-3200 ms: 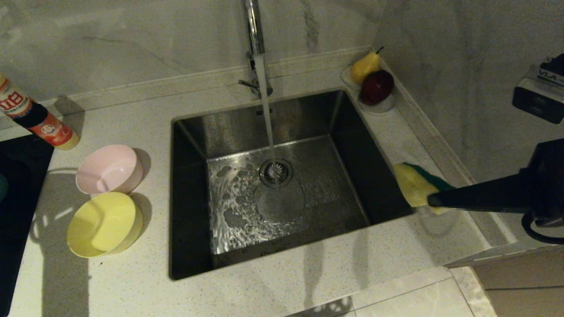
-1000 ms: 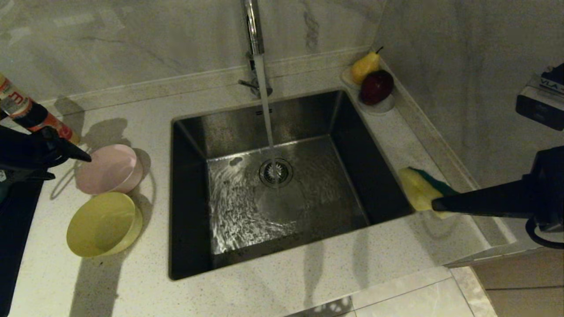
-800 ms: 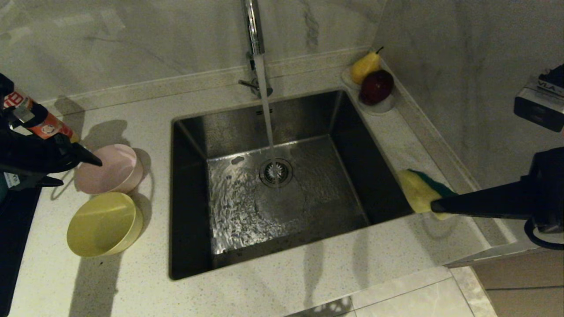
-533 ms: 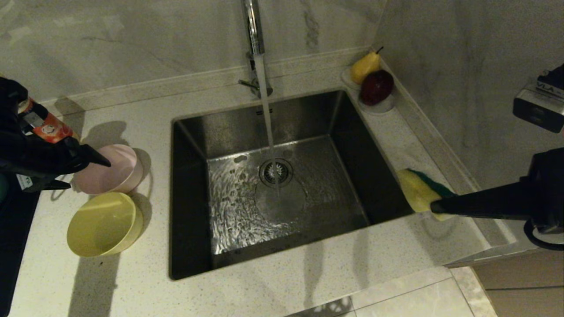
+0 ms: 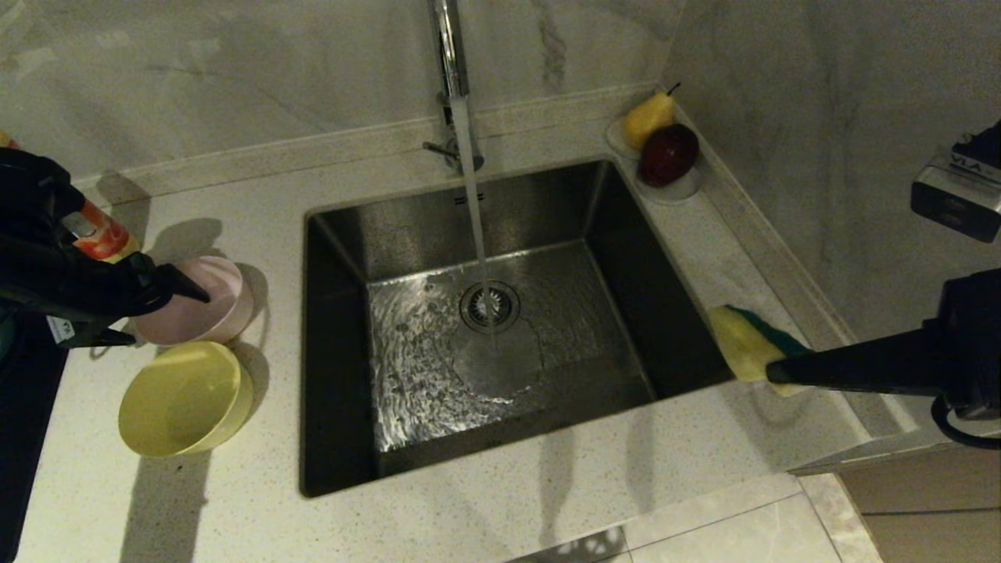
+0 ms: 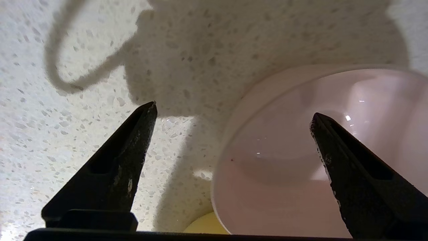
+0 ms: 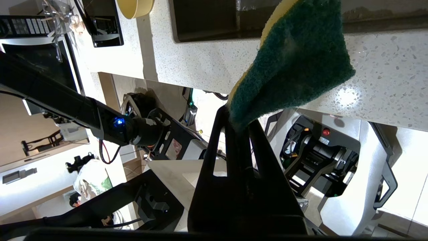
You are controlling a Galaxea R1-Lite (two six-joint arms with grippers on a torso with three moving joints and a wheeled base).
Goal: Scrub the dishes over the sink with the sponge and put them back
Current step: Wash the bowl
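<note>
The pink bowl point(image 5: 208, 310) will collect some of the water that runs from the chrome tap. The bowl will spill a stream over its rim when I tip it.
The pale pink bowl point(image 5: 223, 289) and the yellow bowl point(image 5: 184, 399) stand on the counter left of the sink point(image 5: 500, 203). My left gripper point(image 5: 168, 317) is open wide at the pink bowl's left rim. In the left wrist view one finger point(image 6: 351, 174) hangs over the inside of the pink bowl point(image 6: 284, 174) and the other point(image 6: 127, 147) over the bare counter; the left gripper point(image 6: 234, 110) holds nothing. My right gripper point(image 5: 770, 374) is shut on a corner of the sponge point(image 5: 743, 344) at the sink's right edge. The sponge point(image 7: 297, 63) shows its green face to the right gripper point(image 7: 239, 117).
Water runs from the chrome tap point(image 5: 450, 47) onto the drain strainer point(image 5: 490, 306). An orange bottle point(image 5: 98, 234) stands behind the left arm. A pear point(image 5: 647, 117) and a red apple point(image 5: 669, 154) sit on saucers at the back right corner. A dark hob point(image 5: 23, 407) borders the counter's left.
The left arm has come in from the left and reached the pink bowl's rim, its jaws spreading wider. The right arm and sponge have stayed put.
</note>
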